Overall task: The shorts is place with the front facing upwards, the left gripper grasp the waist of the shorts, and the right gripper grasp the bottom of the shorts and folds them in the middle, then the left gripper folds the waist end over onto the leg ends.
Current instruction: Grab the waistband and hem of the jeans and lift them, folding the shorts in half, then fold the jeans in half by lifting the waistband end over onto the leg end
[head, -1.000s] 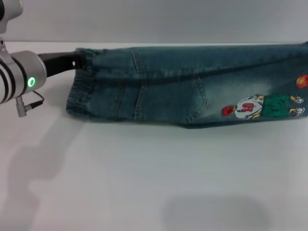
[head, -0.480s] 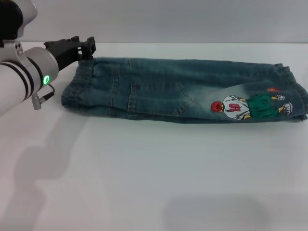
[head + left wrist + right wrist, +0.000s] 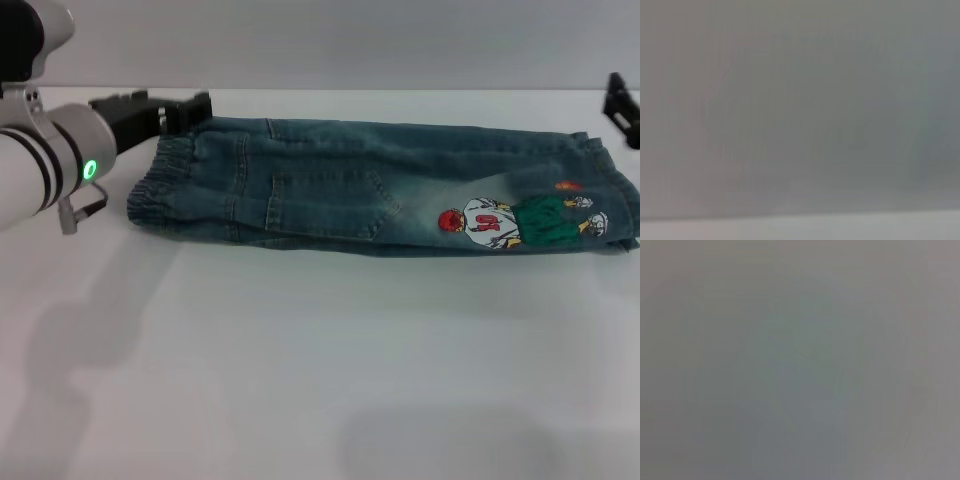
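Note:
My gripper will make the waist bunch up when it lifts the waist's near corner (image 3: 147, 216), because ruffles gather (image 3: 165, 178) along the shorts' waist edge. The leg ends of the shorts won't stay flat either, because my right gripper will grip them.
The blue-green denim shorts (image 3: 330, 190) lie flat on the white table (image 3: 300, 370), folded lengthwise into a long strip. The gathered waist (image 3: 150, 195) is at the left. The gathered leg hems (image 3: 615, 200) are at the right, beside the cartoon figure print (image 3: 520, 222). My left gripper (image 3: 190, 108), on the green-lit arm, hovers at the far corner of the waist, open and holding nothing. Only a black tip of my right gripper (image 3: 622, 108) shows at the right edge, just beyond the hems. Both wrist views show only a grey blur.
The white table stretches bare in front of the shorts. A grey wall (image 3: 350, 40) runs along its far edge, close behind the shorts.
The shorts went from held up and stretched to lying flat on the table. My left gripper let go of the waist. The right gripper's tip came into view at the right.

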Robot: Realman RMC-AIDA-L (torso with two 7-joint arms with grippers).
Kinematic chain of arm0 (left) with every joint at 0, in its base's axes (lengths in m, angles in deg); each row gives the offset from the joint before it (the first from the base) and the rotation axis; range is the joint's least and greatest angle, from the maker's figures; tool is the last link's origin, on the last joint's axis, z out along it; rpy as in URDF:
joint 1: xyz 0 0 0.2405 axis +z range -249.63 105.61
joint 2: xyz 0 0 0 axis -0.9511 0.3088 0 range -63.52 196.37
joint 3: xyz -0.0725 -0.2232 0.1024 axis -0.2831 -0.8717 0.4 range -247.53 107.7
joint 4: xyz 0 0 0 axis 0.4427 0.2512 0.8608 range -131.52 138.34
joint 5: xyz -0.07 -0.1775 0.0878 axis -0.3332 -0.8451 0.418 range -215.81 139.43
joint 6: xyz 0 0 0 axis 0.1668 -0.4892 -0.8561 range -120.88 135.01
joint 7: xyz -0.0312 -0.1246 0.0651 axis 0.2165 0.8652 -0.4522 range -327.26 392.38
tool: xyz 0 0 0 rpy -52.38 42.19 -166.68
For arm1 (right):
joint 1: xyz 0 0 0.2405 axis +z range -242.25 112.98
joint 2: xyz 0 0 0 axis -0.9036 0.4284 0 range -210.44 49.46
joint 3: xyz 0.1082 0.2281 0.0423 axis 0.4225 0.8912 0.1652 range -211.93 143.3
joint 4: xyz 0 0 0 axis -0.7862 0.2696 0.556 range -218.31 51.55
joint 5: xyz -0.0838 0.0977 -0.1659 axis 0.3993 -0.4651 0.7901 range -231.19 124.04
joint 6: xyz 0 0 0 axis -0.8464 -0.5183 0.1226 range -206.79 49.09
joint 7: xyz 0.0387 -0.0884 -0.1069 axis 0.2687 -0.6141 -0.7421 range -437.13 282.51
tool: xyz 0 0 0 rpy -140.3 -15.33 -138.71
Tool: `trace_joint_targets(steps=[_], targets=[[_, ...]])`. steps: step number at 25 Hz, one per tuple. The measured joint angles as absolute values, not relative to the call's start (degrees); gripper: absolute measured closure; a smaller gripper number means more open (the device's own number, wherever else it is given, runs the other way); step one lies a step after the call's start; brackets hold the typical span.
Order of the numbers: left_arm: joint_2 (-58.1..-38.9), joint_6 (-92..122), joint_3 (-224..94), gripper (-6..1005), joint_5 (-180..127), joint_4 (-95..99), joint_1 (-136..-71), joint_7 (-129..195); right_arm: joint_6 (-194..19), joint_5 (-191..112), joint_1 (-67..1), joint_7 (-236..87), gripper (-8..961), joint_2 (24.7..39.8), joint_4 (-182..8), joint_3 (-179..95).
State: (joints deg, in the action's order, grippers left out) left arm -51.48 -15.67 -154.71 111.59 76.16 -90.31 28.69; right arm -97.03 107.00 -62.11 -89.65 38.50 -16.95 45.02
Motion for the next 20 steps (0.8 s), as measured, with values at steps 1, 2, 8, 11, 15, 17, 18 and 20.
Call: trace_joint_targets(steps=[1, 2, 8, 11, 15, 17, 18, 20], targets=[[-51.48, -15.67, -154.71, 373, 111.59, 76.16, -90.31, 28.69, -100.6, 106.88, -61.95, -89.58, 320, 38.61, -18.9, 43.45], [-51.46, -18.54, -155.29, 324, 111.69, 76.67, -90.27, 28.61, -107.85, 106.54, -60.94, -88.97, 290, 38.75, -23.9, 39.6], [-51.42, -23.51, -155.67, 147, 111.74, 78.75, -88.35, 28.61, -118.66, 101.12, -56.71, -88.09, 350, 38.87, -33.64, 30.28], [-51.39, -25.47, -156.17, 147, 111.69, 79.31, -88.06, 28.61, -118.78, 96.93, -55.43, -87.97, 474, 38.61, -34.92, 26.77], [-51.38, -26.97, -156.47, 146, 111.75, 79.46, -88.09, 28.61, -118.79, 96.29, -55.19, -87.94, 641, 38.55, -35.49, 25.12], [-51.37, -27.79, -156.56, 146, 111.76, 79.46, -88.08, 28.61, -118.95, 96.24, -55.67, -87.93, 726, 38.54, -35.44, 24.93], [-51.36, -28.34, -156.76, 146, 111.76, 79.4, -88.09, 28.61, -119.03, 96.22, -56.0, -87.92, 769, 38.54, -35.31, 24.91], [-51.36, -28.34, -156.76, 145, 111.76, 79.4, -88.09, 28.61, -119.12, 96.21, -56.69, -87.91, 834, 38.51, -35.01, 24.89]])
